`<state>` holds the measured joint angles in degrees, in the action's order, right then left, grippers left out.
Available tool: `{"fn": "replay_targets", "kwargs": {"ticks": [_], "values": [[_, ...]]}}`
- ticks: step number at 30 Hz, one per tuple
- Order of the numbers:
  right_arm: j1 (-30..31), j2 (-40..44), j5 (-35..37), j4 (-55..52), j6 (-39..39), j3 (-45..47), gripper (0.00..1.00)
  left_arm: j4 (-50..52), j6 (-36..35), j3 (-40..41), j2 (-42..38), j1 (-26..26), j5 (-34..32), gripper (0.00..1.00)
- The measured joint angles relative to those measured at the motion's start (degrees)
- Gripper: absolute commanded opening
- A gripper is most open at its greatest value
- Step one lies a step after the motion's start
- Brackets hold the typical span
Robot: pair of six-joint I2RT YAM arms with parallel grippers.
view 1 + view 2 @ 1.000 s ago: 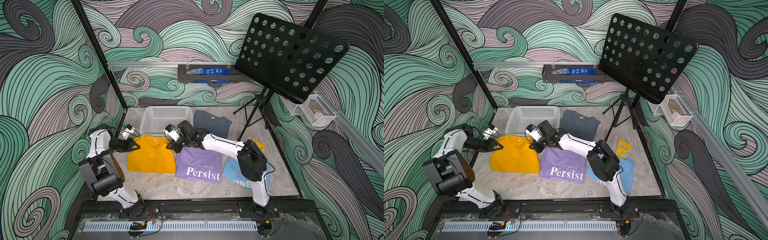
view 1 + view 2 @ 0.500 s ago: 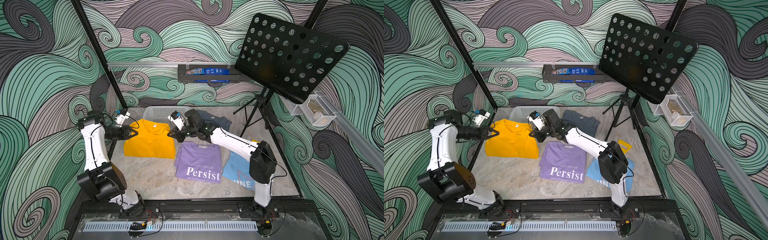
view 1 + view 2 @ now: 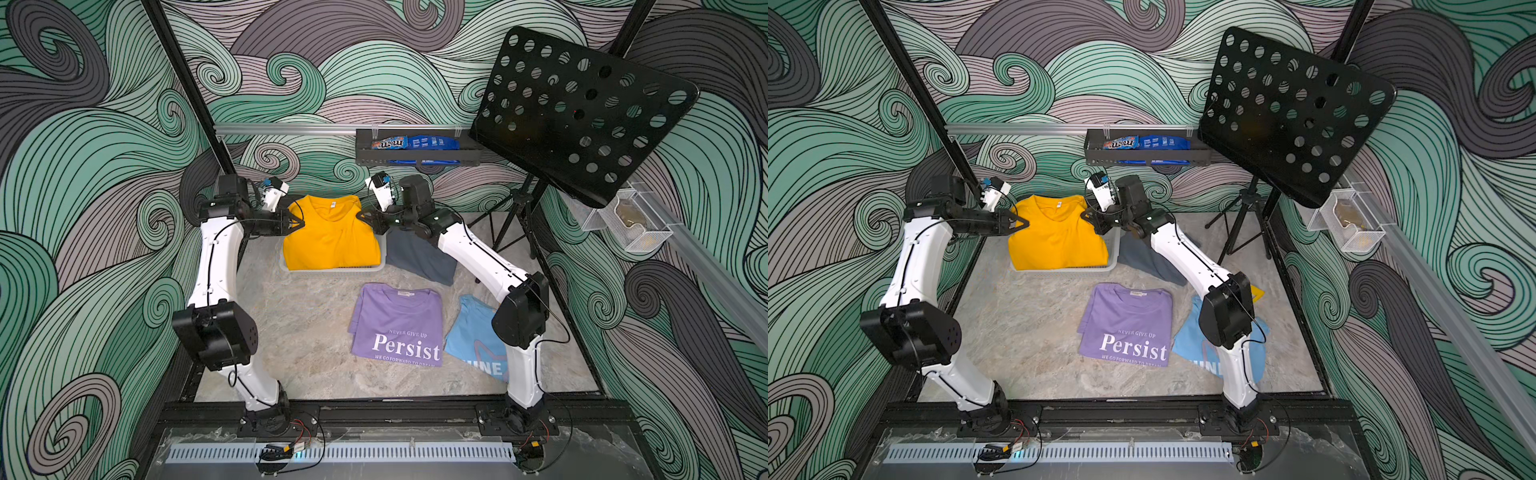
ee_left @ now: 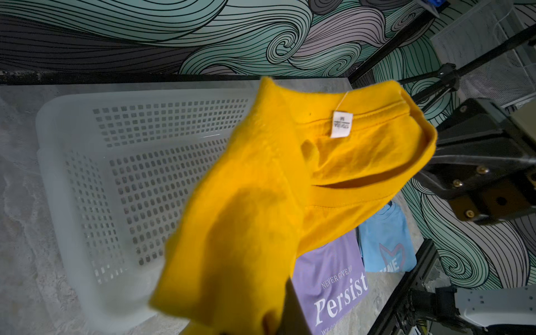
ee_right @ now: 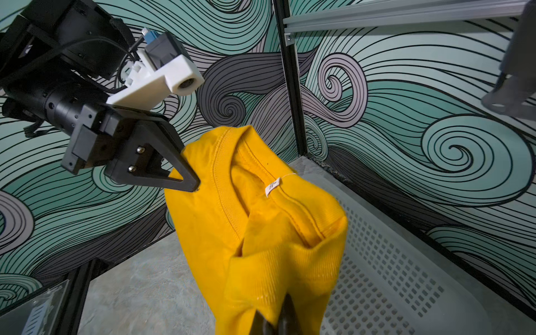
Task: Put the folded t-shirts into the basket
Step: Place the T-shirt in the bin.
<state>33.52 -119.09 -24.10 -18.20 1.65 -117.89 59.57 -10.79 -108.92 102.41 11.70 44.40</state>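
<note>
The mustard yellow t-shirt point(image 3: 332, 237) is hanging spread out and level above the empty white basket, so my left gripper keeps lowering it until it gets to the basket's bottom point(image 4: 159, 189).
The mustard yellow t-shirt point(image 3: 332, 232) point(image 3: 1054, 237) hangs spread over the white basket point(image 3: 332, 269) point(image 3: 1067, 272), hiding most of it. My left gripper point(image 3: 300, 222) point(image 4: 278, 322) is shut on the shirt's left shoulder. My right gripper point(image 3: 360, 216) point(image 5: 275, 322) is shut on its right shoulder. In the left wrist view the perforated basket point(image 4: 116, 174) lies below the cloth point(image 4: 261, 203). The lilac "Persist" t-shirt point(image 3: 399, 324), the light blue one point(image 3: 473, 336) and the dark grey one point(image 3: 419, 257) lie folded on the table.
A black music stand point(image 3: 582, 108) on tripod legs point(image 3: 511, 224) stands at the back right, close behind my right arm. A black shelf with snack packets point(image 3: 415, 151) hangs on the back wall. A wire-mesh holder point(image 3: 627, 220) sits on the right rail.
Both arms have lifted the yellow t-shirt off the table and carried it toward the back, so it now hangs over the basket. Both grips held throughout.
</note>
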Motion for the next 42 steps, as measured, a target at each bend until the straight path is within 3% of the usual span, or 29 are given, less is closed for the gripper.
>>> {"fn": "replay_targets", "kwargs": {"ticks": [10,31,42], "values": [[-1.46,-11.23,0.22,-3.96,-1.14,-8.72,0.0,0.02,0.92,-9.99,14.93,-0.63,-1.4,0.0],[-1.46,-12.37,0.2,-3.26,-1.49,-1.81,0.0,5.2,-3.72,-11.3,22.47,-1.62,-6.45,0.0],[-1.49,-13.92,2.01,-1.46,-1.81,-1.84,0.01,3.8,-4.92,-11.3,26.88,-2.54,-9.6,0.16]]}}
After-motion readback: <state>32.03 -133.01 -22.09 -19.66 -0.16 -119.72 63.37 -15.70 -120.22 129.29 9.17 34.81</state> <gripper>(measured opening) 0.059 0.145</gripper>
